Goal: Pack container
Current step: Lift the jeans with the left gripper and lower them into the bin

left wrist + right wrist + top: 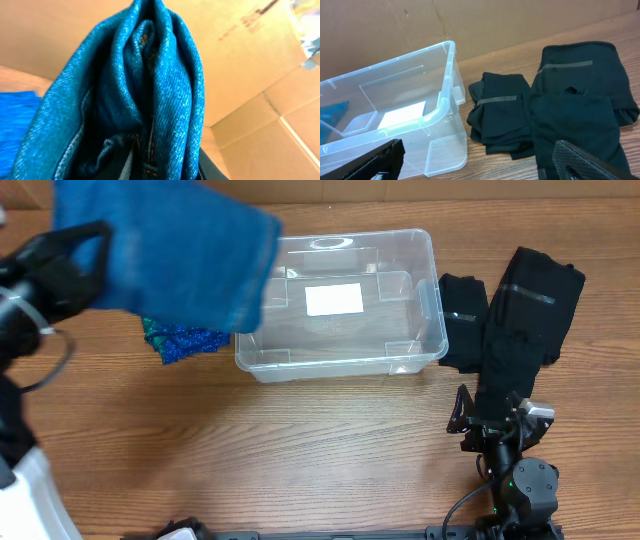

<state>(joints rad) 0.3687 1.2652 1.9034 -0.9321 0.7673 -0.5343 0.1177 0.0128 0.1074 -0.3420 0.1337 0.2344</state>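
The folded jeans (pixel 190 260) are high above the container's rim and the container's bottom is open, so the robot's left gripper should keep going to the white label (pixel 334 300) and let go there.
The clear container (pixel 340 364) stands at the table's middle, with a white label (pixel 333 299) on its base and nothing else showing inside it. My left gripper (pixel 98 256) is shut on folded blue denim jeans (pixel 170 255) and holds them high over the container's left end. The denim (pixel 150 90) fills the left wrist view and hides the fingers. My right gripper (pixel 488 426) is open and empty, low on the table in front of the black clothes (pixel 520 310). In the right wrist view the gripper (pixel 480 167) faces the container's corner (pixel 440 110) and the black clothes (pixel 560 100).
A blue patterned cloth (pixel 185 340) lies on the table against the container's left end. The black clothes are two or three folded pieces to the right of the container. A cardboard wall (pixel 495 20) stands behind the table.
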